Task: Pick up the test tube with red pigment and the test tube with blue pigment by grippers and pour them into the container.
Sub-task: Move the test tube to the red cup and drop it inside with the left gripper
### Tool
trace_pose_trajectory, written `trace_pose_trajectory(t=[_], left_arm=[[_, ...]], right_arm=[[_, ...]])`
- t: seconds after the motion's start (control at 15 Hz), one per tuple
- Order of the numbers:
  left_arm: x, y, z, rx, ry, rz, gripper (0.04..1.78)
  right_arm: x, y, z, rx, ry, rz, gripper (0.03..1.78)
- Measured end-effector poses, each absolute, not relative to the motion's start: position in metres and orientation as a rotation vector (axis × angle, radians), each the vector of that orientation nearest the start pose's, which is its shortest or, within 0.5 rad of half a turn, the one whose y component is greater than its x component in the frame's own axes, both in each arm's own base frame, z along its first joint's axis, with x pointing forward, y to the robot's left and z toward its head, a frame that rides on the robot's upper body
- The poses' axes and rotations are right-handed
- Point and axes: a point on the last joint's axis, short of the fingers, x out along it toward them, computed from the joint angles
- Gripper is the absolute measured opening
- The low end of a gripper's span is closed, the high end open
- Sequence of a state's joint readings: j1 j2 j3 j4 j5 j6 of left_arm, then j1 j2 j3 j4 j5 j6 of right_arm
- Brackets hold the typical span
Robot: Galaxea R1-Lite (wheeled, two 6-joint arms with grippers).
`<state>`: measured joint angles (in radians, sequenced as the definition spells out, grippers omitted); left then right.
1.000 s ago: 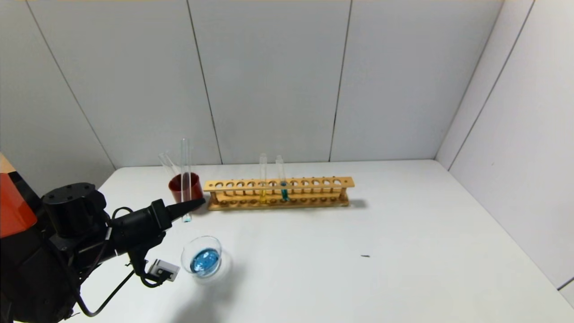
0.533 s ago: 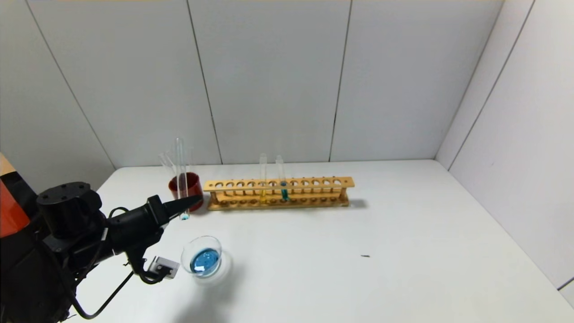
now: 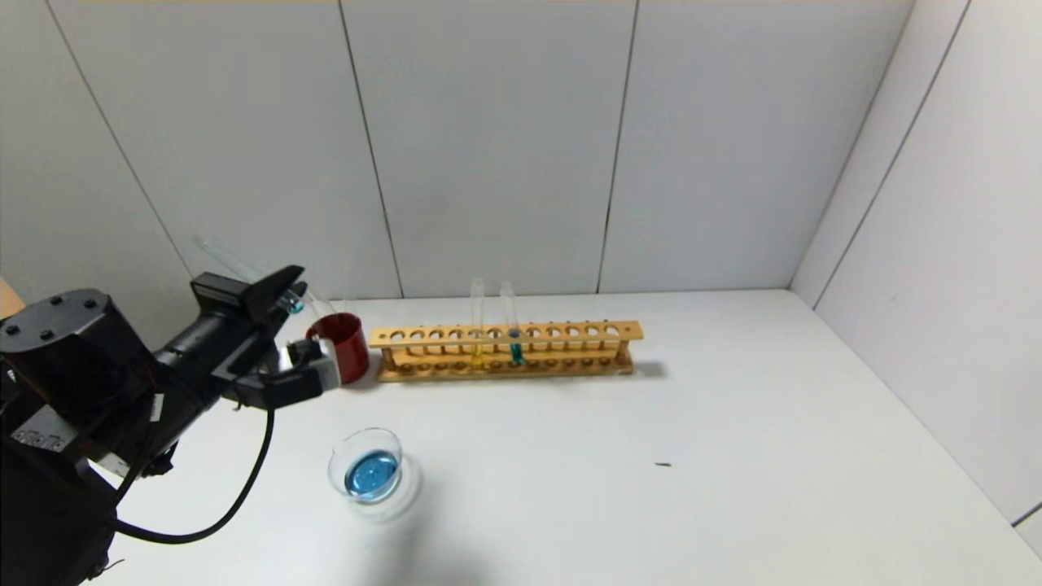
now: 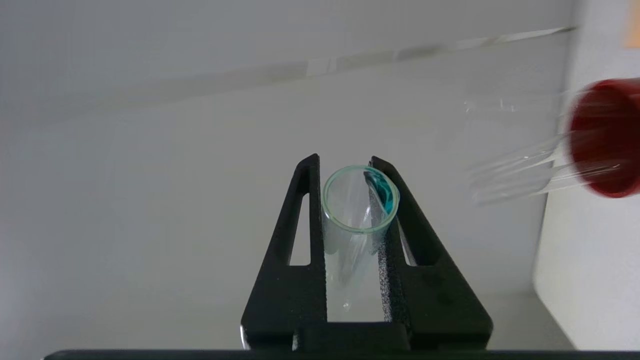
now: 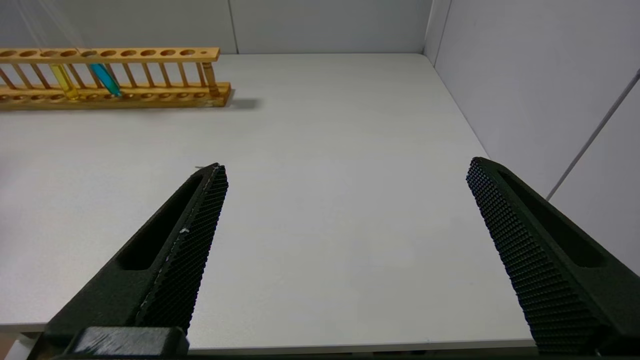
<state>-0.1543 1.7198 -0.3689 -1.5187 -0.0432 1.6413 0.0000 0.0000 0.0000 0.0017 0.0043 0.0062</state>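
Observation:
The test tube is tilted in my left gripper, with its teal-stained end (image 3: 295,304) next to the dark red cup. Next, I turn the test tube upright before I lower it into the cup's opening (image 3: 337,326).
My left gripper (image 3: 291,290) is raised at the table's back left, just left of the dark red cup (image 3: 340,345). It is shut on the test tube with blue pigment (image 3: 244,272), which lies tilted, its teal-stained end by the fingertips near the cup. In the left wrist view the gripper (image 4: 356,176) pinches this tube (image 4: 358,216). The container (image 3: 366,466), a low clear glass dish with blue liquid, stands in front of the cup. No tube with red liquid shows. My right gripper (image 5: 345,170) is open and empty above the table's front right.
A wooden rack (image 3: 505,350) stands right of the cup, holding a yellow-liquid tube (image 3: 477,324) and a second blue-teal tube (image 3: 512,324). Clear empty tubes lean in the cup (image 4: 520,170). Grey walls close the back and right. A small dark speck (image 3: 663,465) lies mid-table.
My left arm has risen and rolled, moving back and left. The held tube went from upright in front of the cup to tilted, higher up. The dish has not moved.

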Motion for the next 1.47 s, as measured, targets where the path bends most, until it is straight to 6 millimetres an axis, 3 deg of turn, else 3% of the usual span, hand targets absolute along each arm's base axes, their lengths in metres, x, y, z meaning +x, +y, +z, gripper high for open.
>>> trace_pose_trajectory(t=[0.27,0.53,0.67,0.8,1.0,1.47], left_arm=[[0.247,-0.041,0.190,1.199,-0.113,0.188,0.34],[0.260,-0.044,0.229,0.706,-0.049,0.353,0.34],[0.269,-0.051,0.242,0.466,-0.041,0.357,0.34],[0.276,-0.057,0.240,0.293,0.010,0.296,0.34],[0.283,-0.061,0.229,0.171,0.061,0.162,0.34],[0.316,-0.054,0.210,0.168,0.091,0.087,0.34]], right_arm=[[-0.023,0.000,0.075,0.006,0.002,0.004,1.75],[-0.023,0.000,0.075,0.005,0.002,0.004,1.75],[-0.023,0.000,0.075,0.006,0.002,0.004,1.75],[-0.023,0.000,0.075,0.006,0.002,0.004,1.75],[-0.023,0.000,0.075,0.006,0.002,0.004,1.75],[-0.023,0.000,0.075,0.006,0.002,0.004,1.75]])
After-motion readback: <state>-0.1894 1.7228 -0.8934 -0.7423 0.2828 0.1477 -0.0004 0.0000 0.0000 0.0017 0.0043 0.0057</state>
